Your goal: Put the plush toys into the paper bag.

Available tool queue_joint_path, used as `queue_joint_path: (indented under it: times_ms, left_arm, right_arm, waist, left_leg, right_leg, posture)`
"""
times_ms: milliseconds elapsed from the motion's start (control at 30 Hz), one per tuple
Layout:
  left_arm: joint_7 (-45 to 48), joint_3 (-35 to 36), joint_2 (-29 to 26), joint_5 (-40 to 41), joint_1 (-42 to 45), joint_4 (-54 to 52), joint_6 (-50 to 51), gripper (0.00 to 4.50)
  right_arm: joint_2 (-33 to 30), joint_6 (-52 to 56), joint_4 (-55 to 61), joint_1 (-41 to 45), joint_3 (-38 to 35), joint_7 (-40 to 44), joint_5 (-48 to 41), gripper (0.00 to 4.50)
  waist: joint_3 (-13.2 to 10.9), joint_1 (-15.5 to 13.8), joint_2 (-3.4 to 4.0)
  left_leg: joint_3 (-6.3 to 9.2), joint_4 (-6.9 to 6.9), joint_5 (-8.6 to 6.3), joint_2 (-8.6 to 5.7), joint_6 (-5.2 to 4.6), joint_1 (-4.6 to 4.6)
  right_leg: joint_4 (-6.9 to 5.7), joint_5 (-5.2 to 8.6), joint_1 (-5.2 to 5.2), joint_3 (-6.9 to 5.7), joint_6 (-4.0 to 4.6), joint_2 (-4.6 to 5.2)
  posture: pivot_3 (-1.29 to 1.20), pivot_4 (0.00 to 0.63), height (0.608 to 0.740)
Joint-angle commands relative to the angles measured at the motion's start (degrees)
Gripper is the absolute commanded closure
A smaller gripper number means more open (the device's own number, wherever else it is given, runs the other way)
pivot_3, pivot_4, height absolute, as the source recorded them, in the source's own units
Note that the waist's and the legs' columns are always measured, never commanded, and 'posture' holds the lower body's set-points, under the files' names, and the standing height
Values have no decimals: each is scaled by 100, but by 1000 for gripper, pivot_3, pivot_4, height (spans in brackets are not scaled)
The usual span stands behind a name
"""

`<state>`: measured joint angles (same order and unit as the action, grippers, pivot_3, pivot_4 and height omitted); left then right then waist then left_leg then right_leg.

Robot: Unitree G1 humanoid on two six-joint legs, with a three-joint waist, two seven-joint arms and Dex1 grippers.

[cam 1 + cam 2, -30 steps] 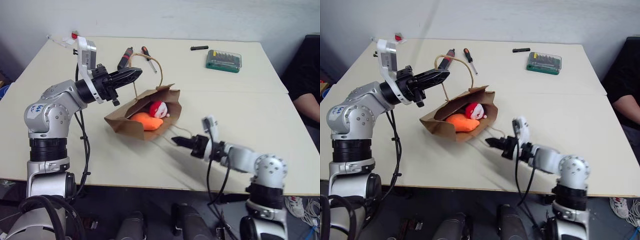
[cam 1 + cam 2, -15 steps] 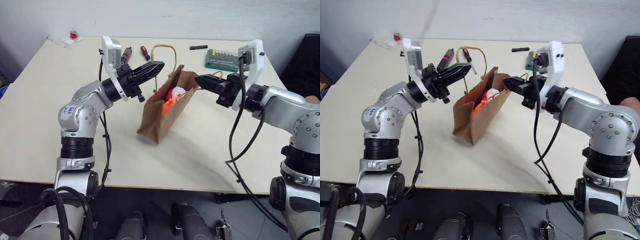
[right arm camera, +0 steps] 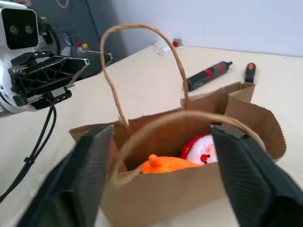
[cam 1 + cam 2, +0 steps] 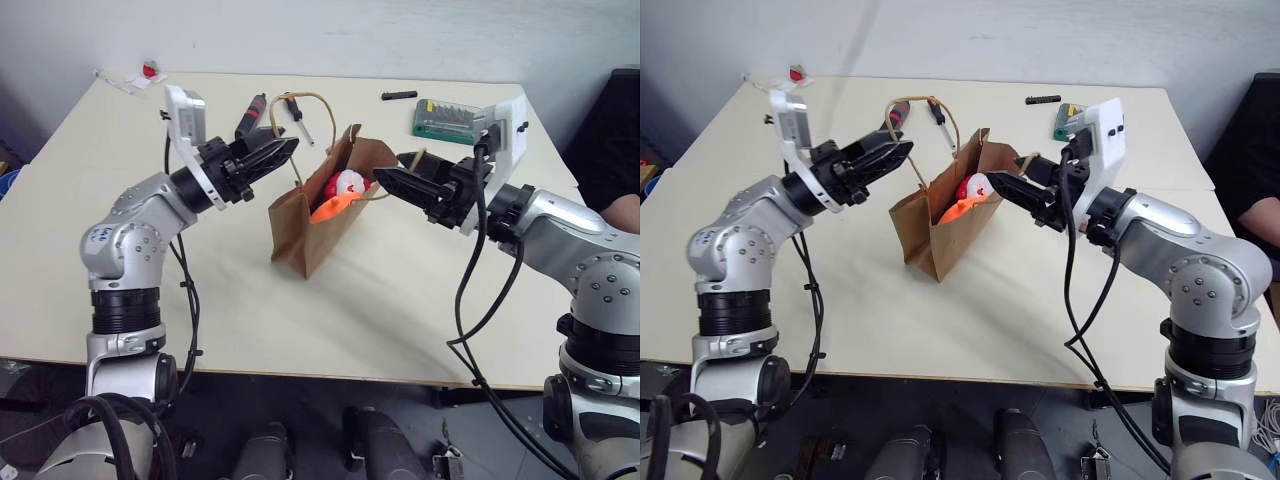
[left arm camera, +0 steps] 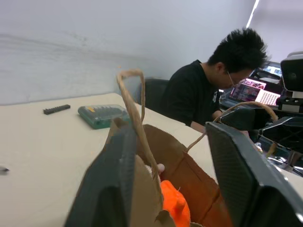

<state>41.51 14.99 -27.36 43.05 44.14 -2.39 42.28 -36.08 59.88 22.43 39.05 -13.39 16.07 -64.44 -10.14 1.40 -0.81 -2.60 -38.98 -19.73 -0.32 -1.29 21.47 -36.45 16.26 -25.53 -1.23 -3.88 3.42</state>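
The paper bag [image 4: 291, 232] is crooked to the table's near edge. My right gripper should go down to the bag's broad side [image 4: 334, 236] and help my left gripper turn the bag square.
The brown paper bag [image 4: 298, 228] stands upright in the middle of the table, its mouth open. Inside it lie the plush toys: the orange blob [image 4: 330, 208] and, behind it, the red-and-white Santa ball [image 4: 347, 184]. My left gripper [image 4: 288, 150] hovers at the bag's left top edge, open, and one cord handle [image 5: 134, 101] rises loose between its fingers. At the bag's right top edge my right gripper [image 4: 393, 170] points in, also open, while the other handle [image 3: 187, 117] arcs free between its fingers [image 3: 244, 165].
A green bit case [image 4: 447, 121], a small black piece [image 4: 398, 95] and two screwdrivers [image 4: 250, 115] lie at the back of the table. Small scraps [image 4: 140, 75] sit at the far left corner. A person in black [image 5: 199, 94] sits off the right edge.
The bag went from lying on its side to standing upright as my right arm lifted one of its handles. Both grippers, shut before, have now opened, and the left one drew back slightly.
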Motion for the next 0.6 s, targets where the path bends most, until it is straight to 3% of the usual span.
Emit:
queue_joint_path:
  times_ms: [33, 100, 133, 267, 400, 500, 600]
  left_arm:
    - [-106, 372, -297, 591, -272, -827, 431, 760]
    - [-196, 586, -546, 826, -602, -1142, 694, 92]
    - [-219, 652, -639, 897, -754, -1238, 767, 12]
    - [-181, 566, -878, 594, -1525, -1445, 543, 12]
    - [-131, 210, -826, 265, -1827, -1454, 185, 12]
    - [53, -420, -761, -326, -1869, -1310, -345, 0]
    - [146, -768, -569, -639, -1694, -920, -688, 0]
  right_arm:
    - [-350, 159, 366, -180, -341, 227, -450, 0]
    - [-610, 236, 498, -364, -320, 316, -448, 0]
    - [-730, 262, 553, -453, -290, 346, -391, 0]
    - [-1124, 238, 696, -915, -172, 622, -147, 0]
    - [-1056, 75, 594, -1194, 84, 729, 180, 0]
    - [-609, -228, 260, -1145, 816, 478, 1028, 580]
    - [-118, -691, -108, -912, 1685, 428, 1992, 1576]
  waist:
    - [0, -1, 0]
    - [0, 1, 0]
    - [0, 7, 0]
    - [0, 11, 0]
    - [0, -3, 0]
    - [2, -3, -3]
    - [1, 1, -2]
  left_leg:
    - [1, 0, 0, 0, 0, 1]
    - [1, 0, -1, 0, -1, 1]
    - [1, 0, -1, 0, -1, 1]
    - [1, -1, 0, 0, 0, -11]
    - [1, -2, 1, 0, 0, -17]
    - [1, -1, 0, 0, 0, -18]
    - [0, -1, 1, -2, 0, -16]
  right_leg:
    - [4, 0, 0, -1, 0, 0]
    - [4, 0, 1, -1, 0, 1]
    - [4, 0, 1, 0, 0, 1]
    - [24, 1, 9, 2, 1, 1]
    - [24, 1, 17, 2, 2, 2]
    - [28, 1, 18, 3, 2, 2]
    - [27, 1, 15, 4, 2, 2]
  posture:
    - [0, 150, 740]
    - [0, 150, 740]
    - [0, 150, 740]
    - [0, 150, 740]
    - [0, 150, 740]
    - [0, 150, 740]
    - [0, 150, 740]
